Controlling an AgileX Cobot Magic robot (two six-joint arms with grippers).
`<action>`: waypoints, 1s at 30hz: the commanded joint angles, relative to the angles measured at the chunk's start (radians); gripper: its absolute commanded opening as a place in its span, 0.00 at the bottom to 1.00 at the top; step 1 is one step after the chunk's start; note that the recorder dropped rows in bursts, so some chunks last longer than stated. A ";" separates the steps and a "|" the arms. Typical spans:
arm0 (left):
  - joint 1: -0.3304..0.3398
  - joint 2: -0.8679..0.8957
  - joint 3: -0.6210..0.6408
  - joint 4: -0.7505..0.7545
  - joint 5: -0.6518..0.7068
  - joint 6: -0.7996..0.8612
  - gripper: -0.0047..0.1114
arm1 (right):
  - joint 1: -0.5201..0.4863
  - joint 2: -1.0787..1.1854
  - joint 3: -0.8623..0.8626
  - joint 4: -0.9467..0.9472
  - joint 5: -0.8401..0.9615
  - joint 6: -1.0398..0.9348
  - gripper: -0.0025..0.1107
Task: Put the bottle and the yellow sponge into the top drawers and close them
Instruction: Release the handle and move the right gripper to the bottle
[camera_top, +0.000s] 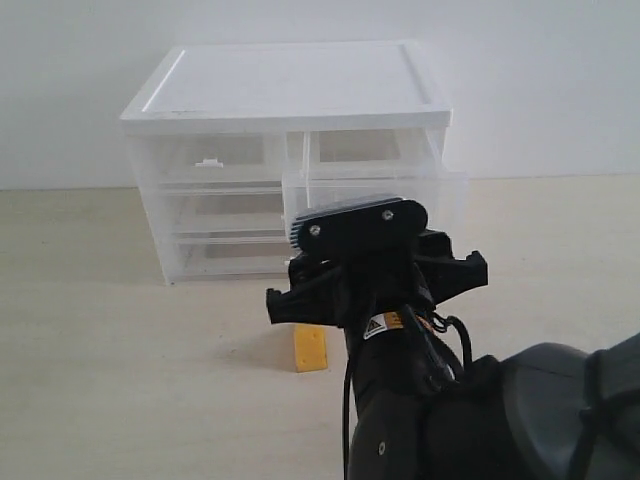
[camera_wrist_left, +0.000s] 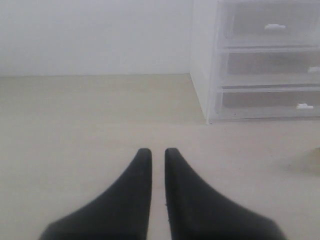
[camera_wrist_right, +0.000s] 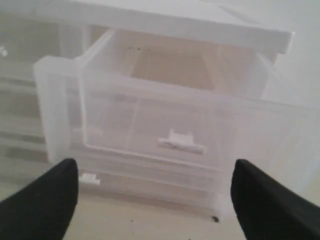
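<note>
The robot's arm (camera_top: 535, 412) covers the near corner of the table and the open table shows only the yellow sponge, so the robot should expect the bottle to be hidden behind that arm.
The cabinet's right top drawer (camera_top: 375, 195) is pulled out, and the left top drawer (camera_top: 215, 160) is pushed in. The yellow sponge (camera_top: 310, 350) lies on the table in front of the cabinet, beside my right arm's wrist (camera_top: 370, 265). My right gripper (camera_wrist_right: 152, 172) is open and holds nothing. It faces the front of the pulled-out drawer (camera_wrist_right: 170, 115), a little short of its white tab handle (camera_wrist_right: 181, 141). I see nothing inside that drawer. My left gripper (camera_wrist_left: 158, 152) is slightly open and empty, low over bare table to the left of the cabinet. The bottle is out of view.
The white-topped cabinet (camera_top: 290, 85) stands at the back against a white wall. Two full-width drawers (camera_wrist_left: 270, 67) sit pushed in under the top ones. My right arm fills the lower right of the exterior view.
</note>
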 joint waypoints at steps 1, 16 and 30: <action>0.003 -0.004 0.003 -0.001 -0.003 0.004 0.12 | 0.011 -0.065 0.002 0.017 0.154 -0.133 0.49; 0.003 -0.004 0.003 -0.001 -0.003 0.004 0.12 | -0.138 -0.301 0.002 -0.268 0.811 -0.294 0.03; 0.003 -0.004 0.003 -0.001 -0.003 0.004 0.12 | -0.380 -0.367 -0.089 -0.514 1.771 -0.230 0.03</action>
